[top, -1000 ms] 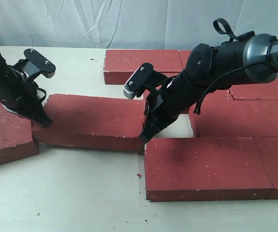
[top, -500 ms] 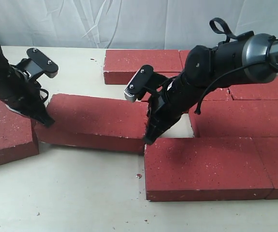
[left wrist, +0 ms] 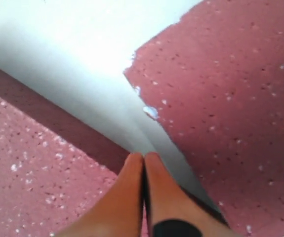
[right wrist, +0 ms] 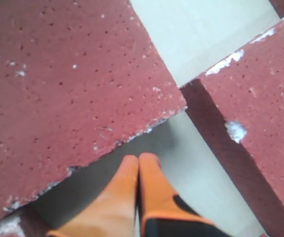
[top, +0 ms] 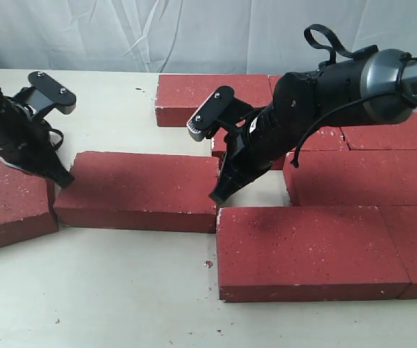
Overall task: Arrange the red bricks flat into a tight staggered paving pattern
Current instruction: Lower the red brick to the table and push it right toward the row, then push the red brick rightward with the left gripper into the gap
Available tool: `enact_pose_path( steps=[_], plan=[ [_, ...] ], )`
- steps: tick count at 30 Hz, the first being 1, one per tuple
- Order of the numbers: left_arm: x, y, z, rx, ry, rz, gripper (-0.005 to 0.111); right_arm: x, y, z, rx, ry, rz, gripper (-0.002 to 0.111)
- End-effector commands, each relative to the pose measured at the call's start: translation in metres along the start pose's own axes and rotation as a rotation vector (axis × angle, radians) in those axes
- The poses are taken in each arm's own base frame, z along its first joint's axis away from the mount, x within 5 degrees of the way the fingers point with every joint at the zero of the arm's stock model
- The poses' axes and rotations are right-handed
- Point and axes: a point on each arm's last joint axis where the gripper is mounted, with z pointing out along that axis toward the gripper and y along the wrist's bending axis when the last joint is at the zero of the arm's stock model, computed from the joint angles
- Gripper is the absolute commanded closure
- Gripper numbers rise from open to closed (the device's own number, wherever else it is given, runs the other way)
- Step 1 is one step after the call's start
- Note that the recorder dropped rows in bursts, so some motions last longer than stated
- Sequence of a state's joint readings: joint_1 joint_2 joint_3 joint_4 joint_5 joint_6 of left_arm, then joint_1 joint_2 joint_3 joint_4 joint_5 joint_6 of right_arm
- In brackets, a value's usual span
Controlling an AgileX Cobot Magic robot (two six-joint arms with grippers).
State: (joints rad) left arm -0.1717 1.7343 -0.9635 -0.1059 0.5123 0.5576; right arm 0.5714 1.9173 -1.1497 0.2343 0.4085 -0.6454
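Note:
My right gripper is in the way of the gap the middle brick must close (top: 262, 191). It needs to move back clear while my left gripper pushes the brick from its far end (top: 61, 201).
Several dark red bricks lie flat. A loose middle brick (top: 139, 190) sits between a left brick (top: 9, 203) and the front brick (top: 310, 250) of the laid group. My left gripper (top: 64, 179) is shut and empty, its tip in the gap at the middle brick's left end; the left wrist view shows its fingers (left wrist: 144, 158) pressed together between the two bricks (left wrist: 225, 108). My right gripper (top: 217, 196) is shut and empty, its tip down at the middle brick's right end, over the bare gap (right wrist: 201, 158) beside that brick (right wrist: 67, 84).
More bricks are packed at the back (top: 215, 93) and right (top: 368, 174). A white cloth backdrop hangs behind the table. A small red chip (top: 208, 264) lies on the pale table in front.
The middle brick has swung from tilted to roughly square with the front brick. Both grippers moved slightly, the left one to the left, the right one back.

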Motion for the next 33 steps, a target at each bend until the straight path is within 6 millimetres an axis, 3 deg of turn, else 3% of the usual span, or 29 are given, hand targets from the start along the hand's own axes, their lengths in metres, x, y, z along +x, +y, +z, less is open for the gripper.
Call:
enact_pose_path(
  steps=[1, 22, 24, 29, 33],
  plan=[
    [-0.001, 0.011, -0.005, -0.024, -0.065, -0.086, 0.107, -0.005, -0.002, -0.002, 0.013, -0.041, 0.051, 0.109],
    [-0.010, 0.010, -0.006, -0.007, -0.155, -0.204, 0.107, -0.004, -0.011, 0.032, 0.104, -0.140, 0.115, 0.109],
    [-0.009, 0.009, -0.006, 0.000, -0.146, -0.203, 0.107, -0.007, -0.011, 0.025, 0.108, -0.153, 0.110, 0.109],
    [-0.004, 0.006, -0.005, 0.026, -0.083, -0.165, 0.107, -0.011, -0.007, -0.016, 0.072, -0.090, -0.015, 0.109],
    [-0.001, 0.004, -0.005, 0.043, -0.057, -0.163, 0.107, -0.010, -0.005, -0.026, 0.061, -0.055, -0.053, 0.109]
  ],
)
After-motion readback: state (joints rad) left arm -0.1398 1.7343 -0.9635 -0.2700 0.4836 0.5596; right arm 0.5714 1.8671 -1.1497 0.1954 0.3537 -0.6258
